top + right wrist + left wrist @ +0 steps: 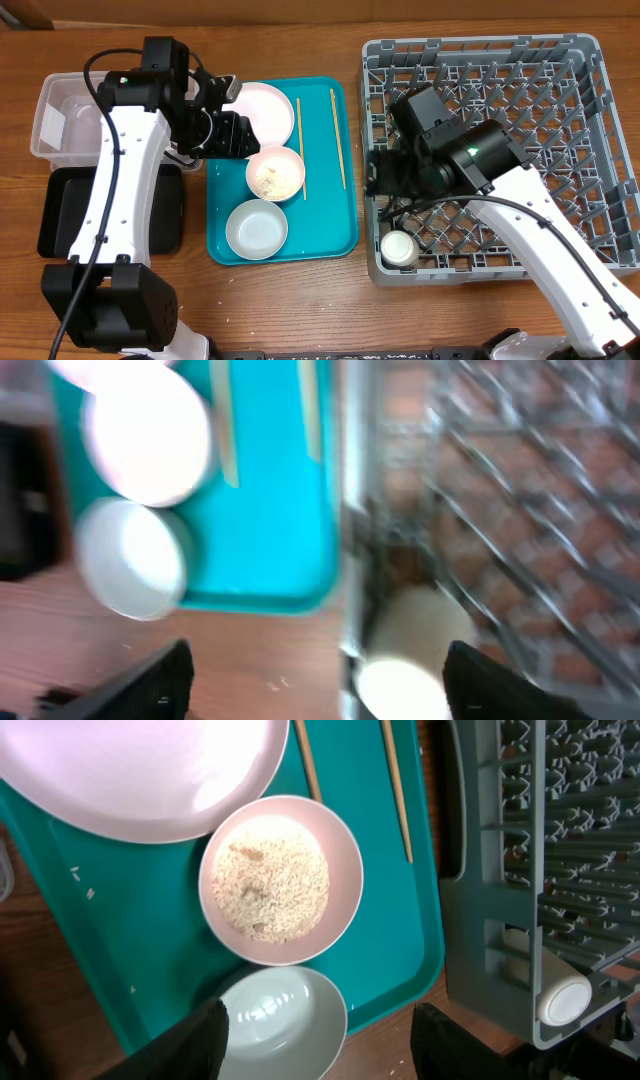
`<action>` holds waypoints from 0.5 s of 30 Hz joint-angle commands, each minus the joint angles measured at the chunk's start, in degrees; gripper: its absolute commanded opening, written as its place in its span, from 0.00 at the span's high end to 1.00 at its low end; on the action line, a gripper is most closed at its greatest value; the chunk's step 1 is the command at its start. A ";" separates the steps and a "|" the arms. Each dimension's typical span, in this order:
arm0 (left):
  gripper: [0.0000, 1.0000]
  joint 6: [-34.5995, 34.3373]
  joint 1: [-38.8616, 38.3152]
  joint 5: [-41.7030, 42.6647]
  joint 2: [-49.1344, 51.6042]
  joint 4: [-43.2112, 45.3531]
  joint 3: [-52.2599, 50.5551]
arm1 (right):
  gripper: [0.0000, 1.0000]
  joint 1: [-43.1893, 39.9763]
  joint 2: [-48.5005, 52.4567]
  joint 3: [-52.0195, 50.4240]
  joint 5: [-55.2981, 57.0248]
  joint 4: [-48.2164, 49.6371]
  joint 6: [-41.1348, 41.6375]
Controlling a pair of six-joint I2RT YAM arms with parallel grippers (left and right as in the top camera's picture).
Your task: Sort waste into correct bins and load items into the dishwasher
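My right gripper needs to move right, over the dish rack, and wait while my left gripper empties the rice bowl into the black tray [166,217] before loading, as the rice bowl still holds rice [275,179].
On the teal tray [340,235] lie a white plate [268,100], a bowl of rice [275,173], an empty bowl [256,228] and two chopsticks [298,135]. My left gripper [238,135] hovers over the tray's left side, between plate and rice bowl, open and holding nothing. In the left wrist view the left gripper [320,1020] frames the empty bowl [285,1020] from above, with the rice bowl [280,880] beyond. My right gripper [380,180] is open above the dishwasher rack's [520,110] left edge. In the blurred right wrist view the right gripper [320,665] is empty, and the white cup [410,660] lies in the rack below.
The clear tub [62,115] and the black tray [110,210] stand left of the teal tray, partly under my left arm. The white cup [398,248] rests in the rack's front-left corner. A few rice grains [82,885] dot the teal tray.
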 commanded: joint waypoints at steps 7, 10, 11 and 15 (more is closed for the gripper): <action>0.34 -0.35 10.51 -0.11 -0.70 -5.77 13.09 | 0.30 6.69 9.33 -0.48 -2.49 15.63 2.73; 0.33 -0.35 13.40 -0.09 -0.72 -6.58 14.73 | 0.32 7.91 13.27 -0.48 -2.54 17.33 3.78; 0.33 -0.33 14.36 -0.13 -0.72 -7.10 14.71 | 0.32 8.70 14.80 -0.48 -3.21 16.79 3.76; 0.34 -0.31 15.04 -2.43 -0.70 -8.15 14.43 | 0.32 10.69 15.39 -0.48 -3.34 16.02 3.76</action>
